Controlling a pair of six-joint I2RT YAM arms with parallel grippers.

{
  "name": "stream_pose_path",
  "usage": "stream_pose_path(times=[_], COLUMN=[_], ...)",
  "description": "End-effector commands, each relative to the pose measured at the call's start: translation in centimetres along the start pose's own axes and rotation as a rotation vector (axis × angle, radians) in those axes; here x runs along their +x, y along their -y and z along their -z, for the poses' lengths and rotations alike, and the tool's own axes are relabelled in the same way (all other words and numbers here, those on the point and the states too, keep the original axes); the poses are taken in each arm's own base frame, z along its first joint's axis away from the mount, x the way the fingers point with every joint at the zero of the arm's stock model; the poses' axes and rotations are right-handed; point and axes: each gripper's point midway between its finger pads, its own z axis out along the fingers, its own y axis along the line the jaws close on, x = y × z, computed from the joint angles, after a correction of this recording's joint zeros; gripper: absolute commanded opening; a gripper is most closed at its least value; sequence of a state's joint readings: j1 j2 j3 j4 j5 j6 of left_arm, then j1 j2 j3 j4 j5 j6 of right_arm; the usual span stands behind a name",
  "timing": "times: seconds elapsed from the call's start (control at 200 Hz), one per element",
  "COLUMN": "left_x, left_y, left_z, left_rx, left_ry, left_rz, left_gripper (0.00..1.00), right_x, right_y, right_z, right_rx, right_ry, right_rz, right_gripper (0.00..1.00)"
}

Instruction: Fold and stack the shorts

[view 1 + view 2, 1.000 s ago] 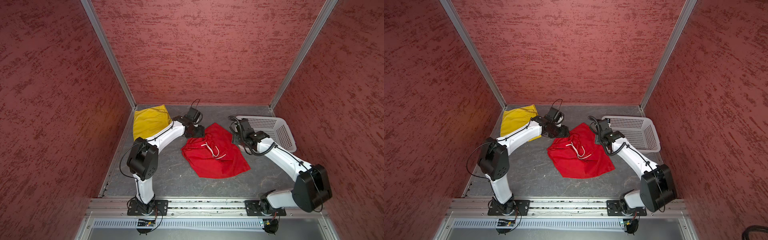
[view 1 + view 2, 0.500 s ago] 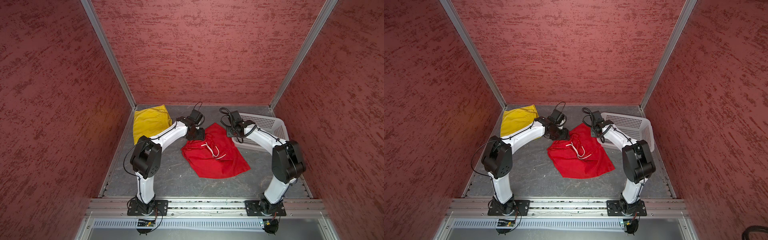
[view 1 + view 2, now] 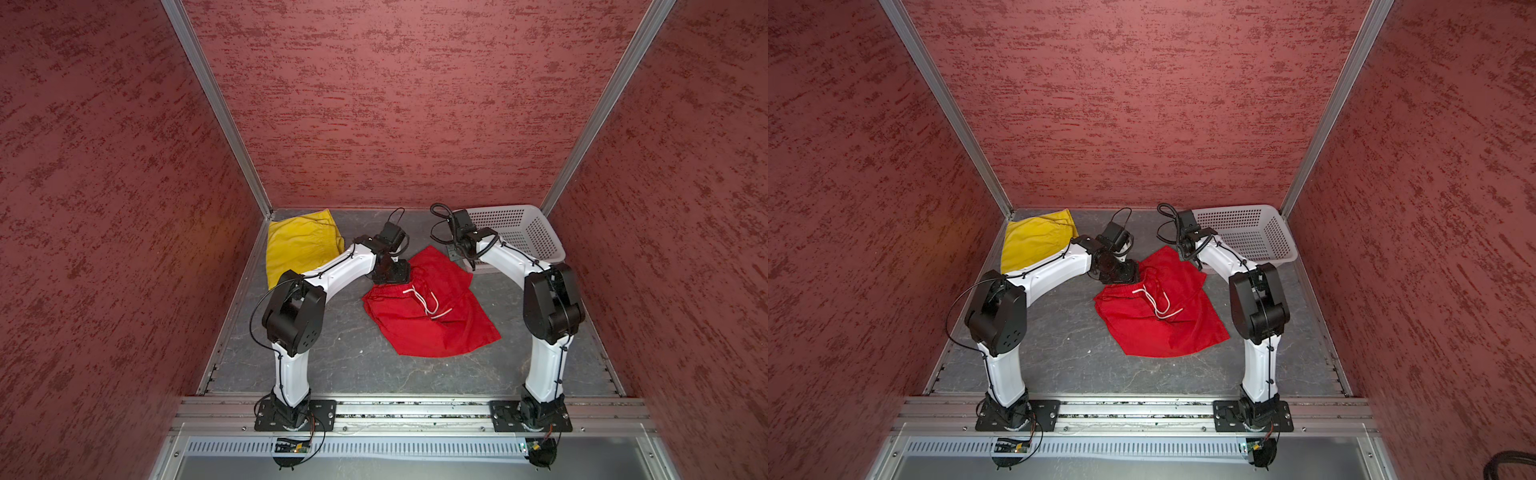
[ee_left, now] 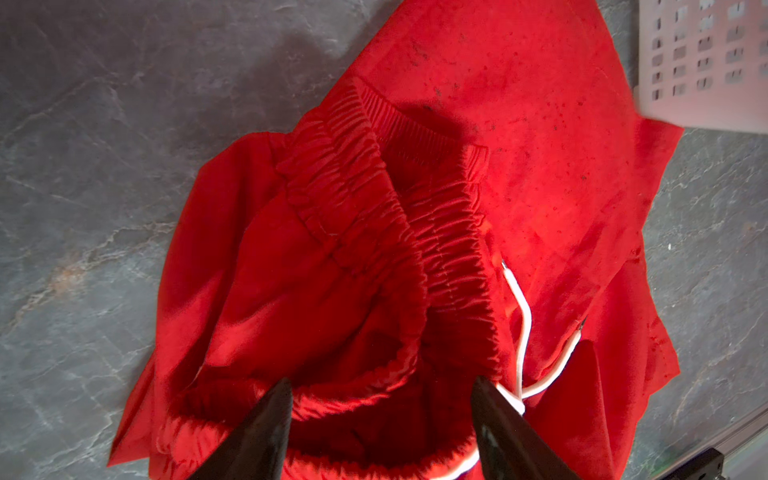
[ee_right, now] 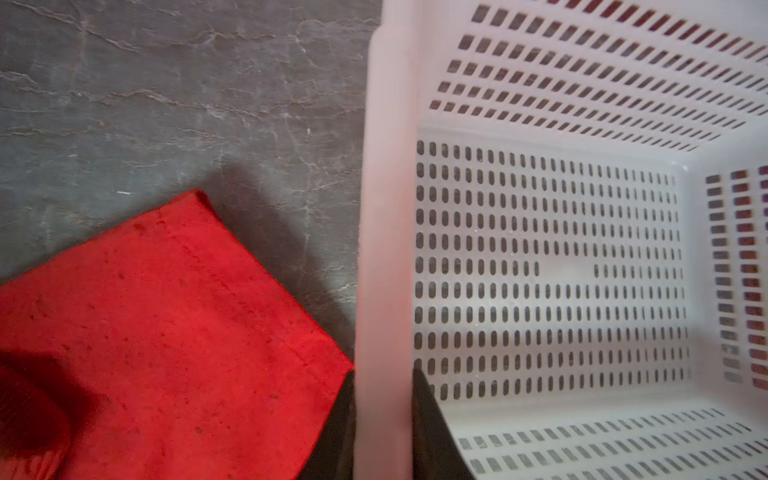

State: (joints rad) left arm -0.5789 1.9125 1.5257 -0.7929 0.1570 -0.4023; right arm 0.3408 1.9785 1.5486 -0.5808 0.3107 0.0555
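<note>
Next, I take the red shorts' waistband (image 4: 452, 252) with my left gripper and pull it toward the yellow shorts (image 3: 302, 246) before folding, because it lies bunched up over the red shorts' crumpled legs.
The red shorts (image 3: 432, 320) (image 3: 1163, 324) lie crumpled mid-table, their white drawstring (image 3: 428, 301) loose on top. My left gripper (image 4: 381, 386) (image 3: 392, 274) hangs open right over the gathered elastic waistband (image 4: 374, 216), with a finger on each side of a fold and nothing gripped. The yellow shorts (image 3: 297, 245) (image 3: 1034, 241) lie folded in the back left corner. My right gripper (image 5: 384, 374) (image 3: 457, 253) is shut on the rim (image 5: 382, 249) of the white basket, beside a corner of the red shorts (image 5: 166, 332).
The white perforated basket (image 3: 519, 232) (image 3: 1246, 232) stands in the back right corner with nothing in it, its near left end held by my right gripper. Red walls close in three sides. Bare grey tabletop (image 3: 332, 353) lies in front of the shorts.
My right gripper stayed shut on the basket's rim and swung back and to the left; the basket shifted with it toward the back wall. The left gripper stayed over the waistband.
</note>
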Motion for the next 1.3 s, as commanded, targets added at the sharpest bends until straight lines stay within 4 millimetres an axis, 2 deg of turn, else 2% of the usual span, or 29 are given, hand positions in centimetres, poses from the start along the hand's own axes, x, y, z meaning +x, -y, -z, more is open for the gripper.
stream_pose_path(times=[0.0,0.09,0.225,0.26,0.286,0.311,0.341,0.381,0.466,0.486,0.501,0.561,0.671,0.776,0.852,0.952,1.067,1.142,1.192,1.297], left_x=[-0.5,-0.7,0.2,0.6,1.0,1.3,1.6,2.0,2.1,2.0,1.8,1.0,-1.2,-2.7,-3.3,-3.7,-3.6,-2.9,-2.0,-0.2], left_y=[0.5,1.3,2.5,2.6,2.7,2.6,2.6,2.6,3.1,3.2,3.4,4.2,6.3,8.0,8.0,5.8,-0.2,-4.8,-7.6,-11.3], left_z=[-0.5,-0.7,-2.4,-3.0,-3.5,-3.9,-4.3,-4.7,-4.5,-4.2,-3.9,-2.5,2.0,7.5,11.3,15.1,16.9,16.2,14.8,11.6], left_rx=[0.016,0.058,0.095,0.097,0.091,0.084,0.077,0.072,0.079,0.082,0.085,0.099,0.142,0.173,0.172,0.126,0.056,0.065,0.064,0.076], left_ry=[-0.002,-0.003,-0.053,-0.071,-0.085,-0.095,-0.104,-0.117,-0.119,-0.113,-0.108,-0.082,0.001,0.104,0.188,0.309,0.417,0.415,0.386,0.320], left_rz=[-0.013,-0.025,-0.054,-0.060,-0.064,-0.066,-0.069,-0.071,-0.078,-0.081,-0.085,-0.104,-0.153,-0.212,-0.231,-0.212,-0.091,0.059,0.154,0.284], left_gripper=[0.74,0.80,0.79,0.74,0.69,0.60,0.42,0.25,0.06,0.02,0.00,0.00,0.00,0.00,0.00,0.00,0.00,0.00,0.00,0.02], right_x=[-0.1,-0.7,-1.7,-1.9,-2.0,-2.3,-2.5,-2.7,-3.1,-3.0,-3.2,-3.1,-2.6,-2.1,-1.8,-2.0,-2.2,-2.1,-2.0,-1.6], right_y=[1.7,1.9,2.7,2.9,3.1,3.3,3.5,3.8,4.5,4.5,4.9,5.5,6.1,6.0,5.5,4.1,2.9,2.4,2.0,1.2], right_z=[-0.3,1.6,5.9,7.3,8.2,9.3,10.5,12.2,15.5,15.6,17.1,19.1,21.6,22.0,21.6,21.7,21.9,21.7,21.5,20.8], right_rx=[0.028,0.000,-0.040,-0.055,-0.066,-0.078,-0.093,-0.115,-0.151,-0.153,-0.163,-0.177,-0.214,-0.232,-0.248,-0.324,-0.372,-0.372,-0.381,-0.396], right_ry=[0.000,0.041,0.125,0.151,0.169,0.192,0.217,0.249,0.316,0.318,0.349,0.395,0.456,0.455,0.427,0.430,0.431,0.422,0.412,0.394], right_rz=[-0.057,-0.104,-0.214,-0.245,-0.267,-0.289,-0.315,-0.342,-0.387,-0.394,-0.406,-0.435,-0.476,-0.483,-0.484,-0.496,-0.499,-0.493,-0.488,-0.486], right_gripper=[0.29,0.50,0.62,0.63,0.65,0.65,0.66,0.67,0.68,0.68,0.69,0.69,0.69,0.68,0.65,0.65,0.64,0.63,0.60,0.59])
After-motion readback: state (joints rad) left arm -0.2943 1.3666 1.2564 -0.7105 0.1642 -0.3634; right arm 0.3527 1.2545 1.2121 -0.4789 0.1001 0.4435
